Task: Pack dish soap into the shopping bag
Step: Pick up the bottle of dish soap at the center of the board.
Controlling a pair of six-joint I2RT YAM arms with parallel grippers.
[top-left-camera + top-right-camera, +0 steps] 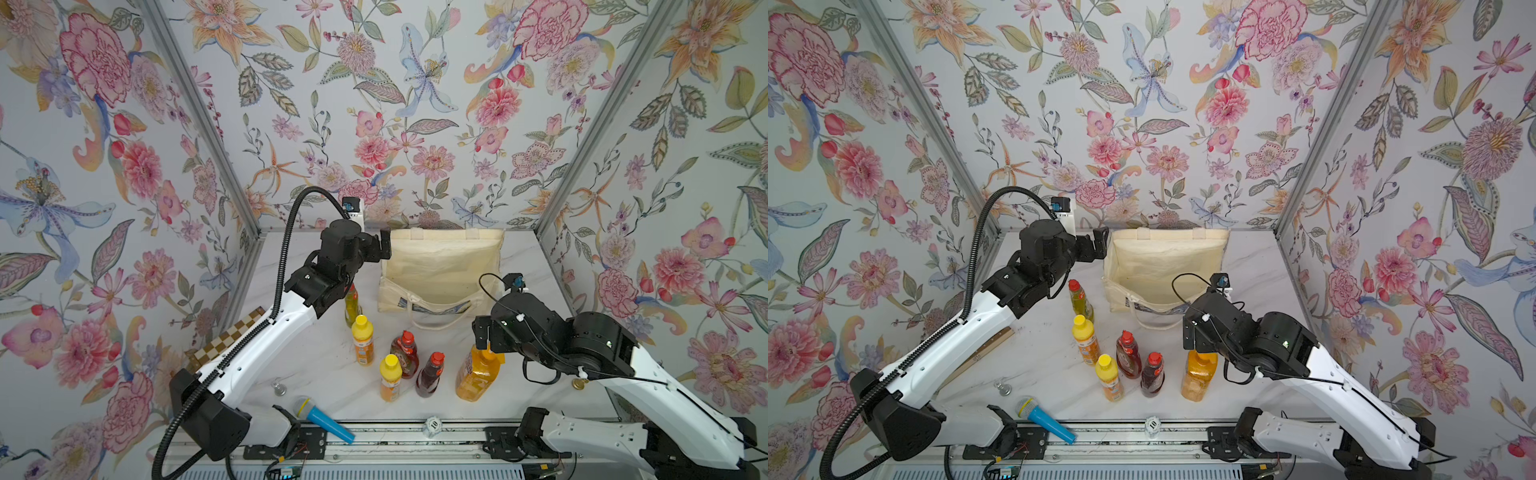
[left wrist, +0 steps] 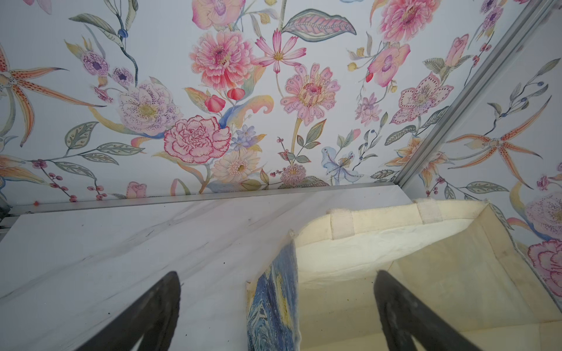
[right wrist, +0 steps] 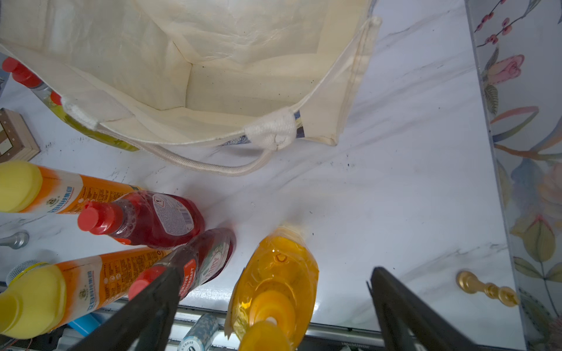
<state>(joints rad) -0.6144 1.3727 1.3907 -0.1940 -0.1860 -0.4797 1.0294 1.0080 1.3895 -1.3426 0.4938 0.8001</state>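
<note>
My right gripper has the orange pump bottle [image 1: 477,377] centred under its open fingers, so it should keep going down and close below the pump bottle's cap.
The cream shopping bag [image 1: 440,270] [image 1: 1163,266] stands open at the back of the table, showing only bare lining [image 3: 213,60]. In front of it stand the dish soap bottles: a big orange pump bottle [image 1: 476,374] [image 3: 273,273], two orange yellow-capped ones [image 1: 363,338] [image 1: 390,376], two dark red ones [image 1: 405,353] [image 1: 430,374] and a slim yellow-green one [image 1: 353,305]. My left gripper [image 1: 386,245] [image 2: 278,273] is open and straddles the bag's left side wall [image 2: 273,304] without touching it. My right gripper [image 1: 482,332] [image 3: 273,270] hangs open over the pump bottle, fingers apart from it.
A blue toy microphone [image 1: 322,417] lies at the front edge beside a poker chip [image 1: 433,424]. A chessboard [image 1: 226,345] leans at the left, a silver piece [image 1: 279,388] near it. A gold chess piece [image 3: 486,290] lies at the right wall. Floral walls enclose three sides.
</note>
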